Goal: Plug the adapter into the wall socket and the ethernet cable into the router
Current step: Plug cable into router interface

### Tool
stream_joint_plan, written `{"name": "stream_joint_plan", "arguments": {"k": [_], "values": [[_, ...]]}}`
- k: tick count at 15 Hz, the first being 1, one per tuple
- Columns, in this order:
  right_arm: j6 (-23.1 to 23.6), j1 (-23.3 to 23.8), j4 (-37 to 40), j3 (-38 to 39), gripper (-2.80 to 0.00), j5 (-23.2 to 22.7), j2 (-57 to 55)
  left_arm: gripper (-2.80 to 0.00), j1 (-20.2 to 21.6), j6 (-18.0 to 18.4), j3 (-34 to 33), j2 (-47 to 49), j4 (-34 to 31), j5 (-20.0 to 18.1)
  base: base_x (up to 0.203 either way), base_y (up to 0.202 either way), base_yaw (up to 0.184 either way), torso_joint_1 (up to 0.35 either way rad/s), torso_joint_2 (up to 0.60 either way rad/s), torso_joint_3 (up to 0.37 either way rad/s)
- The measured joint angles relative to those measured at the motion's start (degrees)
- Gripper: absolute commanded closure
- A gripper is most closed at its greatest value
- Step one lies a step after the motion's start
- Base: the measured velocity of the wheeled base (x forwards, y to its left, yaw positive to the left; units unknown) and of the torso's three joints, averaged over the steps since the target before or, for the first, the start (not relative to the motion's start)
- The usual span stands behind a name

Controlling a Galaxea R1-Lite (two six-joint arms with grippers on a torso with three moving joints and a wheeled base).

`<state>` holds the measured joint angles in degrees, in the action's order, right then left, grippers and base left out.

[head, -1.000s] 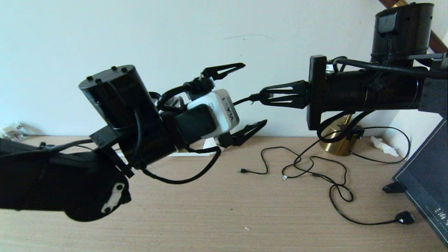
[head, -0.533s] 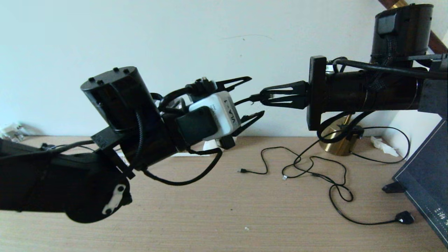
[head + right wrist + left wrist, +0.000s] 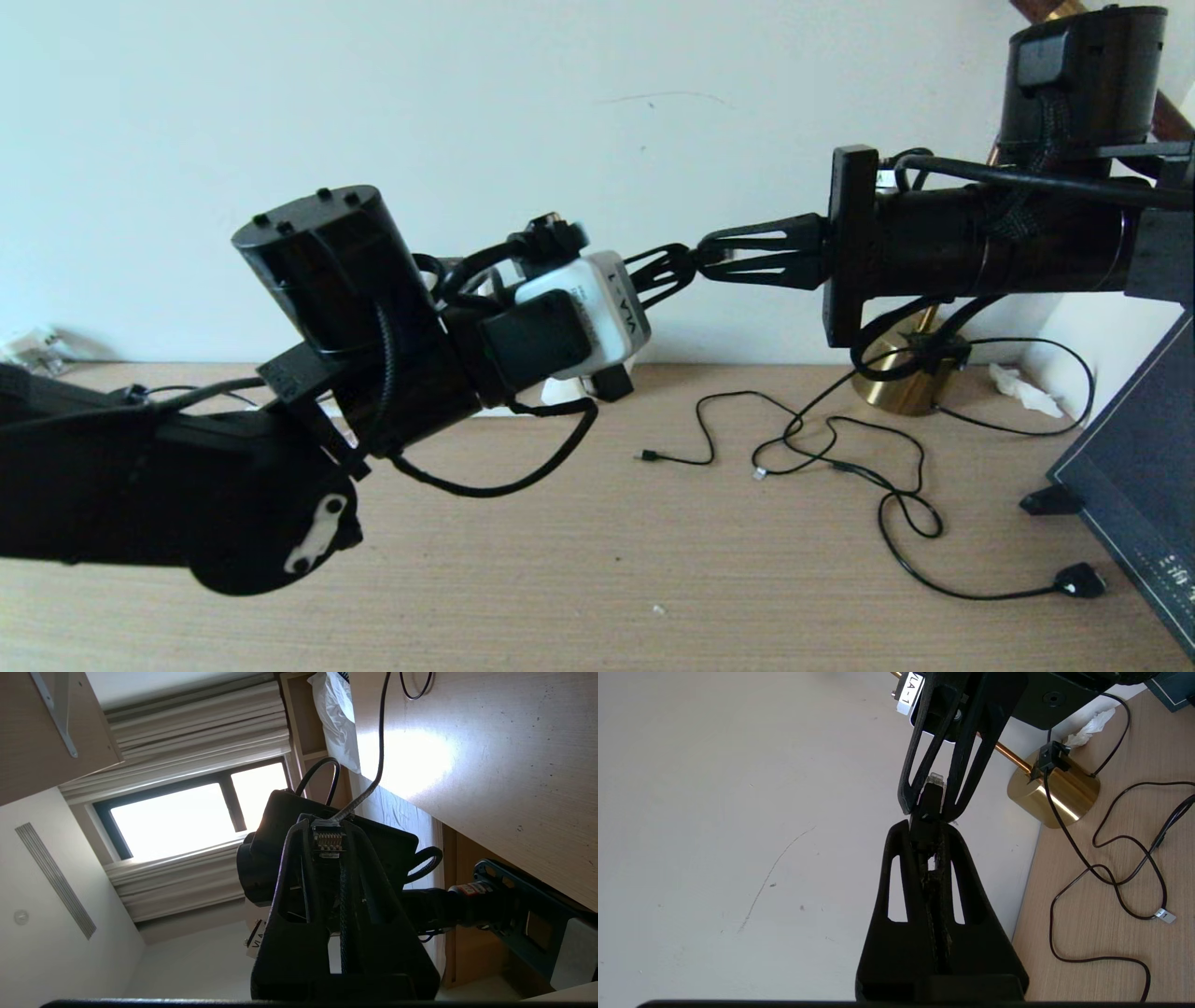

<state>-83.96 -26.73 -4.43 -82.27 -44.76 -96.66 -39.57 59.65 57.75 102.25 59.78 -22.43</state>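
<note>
Next, I open my right gripper, because it is covering the ethernet plug's clear tip (image 3: 935, 780), and I should carry the black part (image 3: 928, 805) to the router with my left gripper.
Both arms are raised above the table, fingertips meeting in mid-air before the white wall. My right gripper (image 3: 707, 255) is shut on the plug (image 3: 328, 842) of the ethernet cable (image 3: 379, 742), whose clear tip (image 3: 934, 780) points back toward the right wrist. My left gripper (image 3: 680, 268) is shut on the black part of the same cable just past the right fingertips (image 3: 927, 826). The cable runs away from the plug toward the table. The adapter, the wall socket and the router are not recognisable in any view; my left arm hides part of the table.
A brass lamp base (image 3: 901, 385) stands at the back right beside crumpled white tissue (image 3: 1022, 389). Thin black cables (image 3: 840, 457) loop over the wooden table, one ending in a bulky plug (image 3: 1080, 581). A dark panel (image 3: 1139, 485) stands at the right edge.
My left gripper was wide open a second ago. It has sunk slightly, moved toward the right gripper and shut on the cable at its tips. The right arm has barely moved.
</note>
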Motion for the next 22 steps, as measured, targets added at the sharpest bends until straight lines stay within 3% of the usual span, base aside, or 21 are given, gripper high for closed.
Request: {"name": "stream_joint_plan", "arguments": {"k": [1, 7, 9, 10, 13, 15, 18, 20, 22], "values": [[0.06, 0.00, -0.06, 0.11, -2.80, 0.11, 0.02, 0.00, -0.01, -0.01, 0.00, 0.04, -0.02, 0.00, 0.000, 0.000, 0.000, 0.000, 0.00, 0.000], [1.88, 1.19, -0.39, 2.32, -2.80, 0.76, 1.91, 0.00, 0.41, -0.75, -2.64, -0.70, -0.09, 0.52, 0.000, 0.000, 0.000, 0.000, 0.00, 0.000], [5.37, 2.15, -0.25, 5.55, -2.80, 2.77, 4.81, 0.00, 2.50, -4.85, -7.34, -2.67, -0.54, 2.75, 0.000, 0.000, 0.000, 0.000, 0.00, 0.000], [8.13, 2.45, -0.20, 8.08, 0.00, 4.78, 6.58, 0.00, 4.64, -8.39, -9.40, -3.90, -0.72, 4.49, 0.000, 0.000, 0.000, 0.000, 0.00, 0.000], [23.48, 2.71, 0.24, 20.72, 0.00, 14.69, 14.29, 0.00, 12.22, -24.35, -12.11, -7.27, -1.02, 10.96, 0.000, 0.000, 0.000, 0.000, 0.00, 0.000], [37.96, 2.80, 0.28, 32.25, 0.00, 26.34, 20.81, 0.00, 17.73, -35.23, -13.58, -8.96, -1.21, 16.46, 0.000, 0.000, 0.000, 0.000, 0.00, 0.000], [57.00, 2.78, -0.45, 44.62, 0.00, 43.15, 34.78, 0.00, 25.16, -47.54, -17.04, -10.43, -3.92, 22.42, 0.000, 0.000, 0.000, 0.000, 0.00, 0.000], [65.52, 2.99, 3.36, 49.86, 0.00, 50.99, 48.31, 0.00, 27.74, -54.25, -19.55, -10.80, -8.48, 28.48, 0.000, 0.000, 0.000, 0.000, 0.00, 0.000], [69.84, 4.84, 9.79, 52.99, 0.00, 56.15, 60.73, 0.00, 28.47, -60.51, -22.07, -11.04, -12.62, 29.71, 0.000, 0.000, 0.000, 0.000, 0.00, 0.000]]}}
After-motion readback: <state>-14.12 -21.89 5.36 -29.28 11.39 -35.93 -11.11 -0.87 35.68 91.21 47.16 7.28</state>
